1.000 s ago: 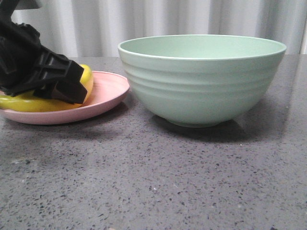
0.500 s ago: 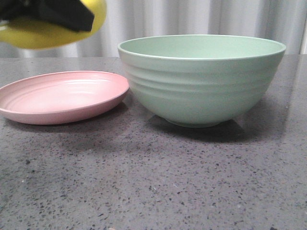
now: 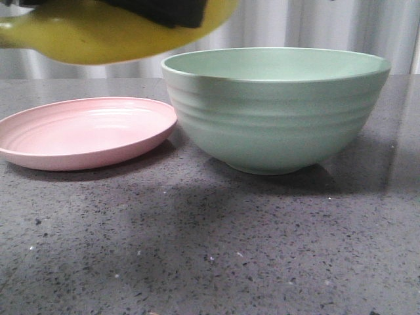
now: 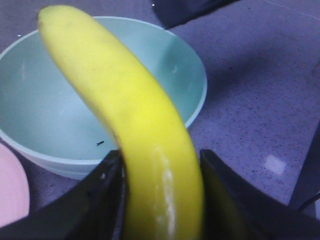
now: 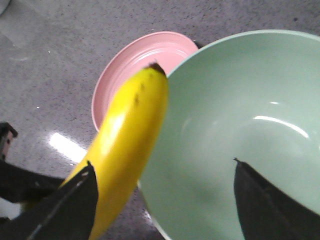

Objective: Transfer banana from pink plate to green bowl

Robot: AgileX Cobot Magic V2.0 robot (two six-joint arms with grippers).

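The robot's left gripper is holding the banana at the green bowl's rim (image 3: 172, 69), so its right gripper, which is open above the bowl, should take the banana (image 5: 127, 135) and lower it into the bowl.
My left gripper (image 4: 161, 190) is shut on the yellow banana (image 4: 135, 115) and holds it in the air. In the front view the banana (image 3: 98, 36) hangs high at the left, above the pink plate (image 3: 85, 134), its right end by the near-left rim of the green bowl (image 3: 275, 118). Only a black part of the left gripper (image 3: 164, 10) shows at the top edge. The plate and the bowl (image 4: 40, 100) hold nothing. My right gripper (image 5: 161, 162) is open and empty above the bowl (image 5: 240, 125). The banana (image 5: 130, 125) passes by its one finger, the plate (image 5: 135, 60) behind.
The plate and bowl stand close together on a dark grey speckled tabletop (image 3: 210, 249). A pale curtain hangs behind the table. A dark part of the other arm (image 4: 190, 10) shows beyond the bowl in the left wrist view.
My left gripper has lifted the banana off the pink plate and carried it up and to the right, toward the bowl's rim. The plate now lies bare.
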